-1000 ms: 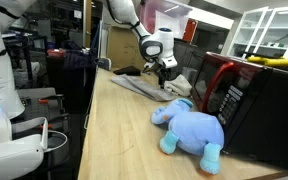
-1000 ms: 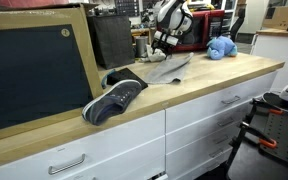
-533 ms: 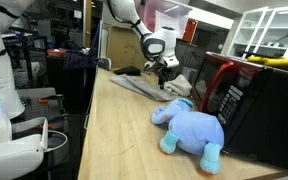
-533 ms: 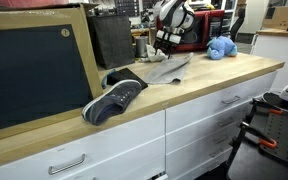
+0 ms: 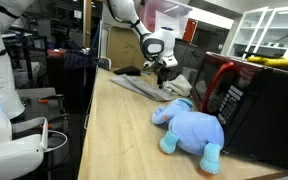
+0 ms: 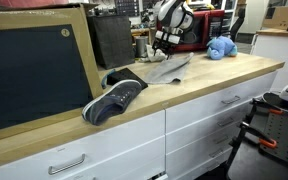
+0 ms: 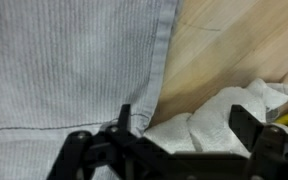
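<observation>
I see the white cloth between both fingers and the grey cloth's corner [image 7: 141, 123] beside one, so next I move my gripper over the grey cloth's hem [image 7: 102, 126] before closing.
My gripper [image 7: 184, 122] hangs open just above the wooden counter, its two dark fingers [image 7: 124, 122] spread wide. Between them lies a crumpled white cloth [image 7: 209, 122]. A grey ribbed cloth [image 7: 69, 65] lies flat beside it, its hem running under the left finger. In both exterior views the gripper [image 5: 165, 70] [image 6: 163, 44] hovers over the far end of the grey cloth [image 5: 136, 87] [image 6: 166, 70]. The white cloth [image 5: 181, 85] sits next to a red and black microwave [image 5: 229, 90]. Nothing is gripped.
A blue plush elephant [image 5: 191, 128] [image 6: 220, 47] lies on the counter in front of the microwave. A dark sneaker [image 6: 114, 98] rests near the counter's front edge, beside a large framed blackboard [image 6: 34, 70]. White drawers [image 6: 199, 125] sit below. The white base of my arm stands beside the counter.
</observation>
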Robot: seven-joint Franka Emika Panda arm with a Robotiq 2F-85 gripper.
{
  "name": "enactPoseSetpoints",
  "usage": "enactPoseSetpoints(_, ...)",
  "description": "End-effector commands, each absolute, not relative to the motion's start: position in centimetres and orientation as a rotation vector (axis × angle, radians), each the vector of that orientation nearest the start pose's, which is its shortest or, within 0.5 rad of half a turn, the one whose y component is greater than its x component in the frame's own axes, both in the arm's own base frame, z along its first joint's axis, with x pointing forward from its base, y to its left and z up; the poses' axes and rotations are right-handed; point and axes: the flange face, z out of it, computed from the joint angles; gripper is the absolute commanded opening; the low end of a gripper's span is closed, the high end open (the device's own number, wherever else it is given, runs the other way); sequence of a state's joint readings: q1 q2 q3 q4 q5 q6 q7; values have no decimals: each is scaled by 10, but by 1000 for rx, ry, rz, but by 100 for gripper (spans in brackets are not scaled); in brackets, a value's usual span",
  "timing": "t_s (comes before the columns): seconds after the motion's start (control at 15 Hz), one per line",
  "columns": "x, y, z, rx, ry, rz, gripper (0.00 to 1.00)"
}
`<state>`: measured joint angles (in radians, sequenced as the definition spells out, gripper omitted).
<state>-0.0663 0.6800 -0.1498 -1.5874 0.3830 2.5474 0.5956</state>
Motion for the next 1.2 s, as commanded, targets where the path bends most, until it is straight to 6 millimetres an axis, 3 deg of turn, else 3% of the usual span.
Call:
enactPoseSetpoints(0.0,710,-141,275,-2514,1474,-354,100)
enactPoseSetpoints(0.8,713,-137,265,-2530,1467,-377,100)
enactPoseSetpoints(0.87,713,-136,264,-2530,1464,-379,90)
enactPoseSetpoints(0.93,714,-134,265,-2528,1459,-383,74)
enactPoseSetpoints(1.13,716,-131,268,-2518,1437,-419,51)
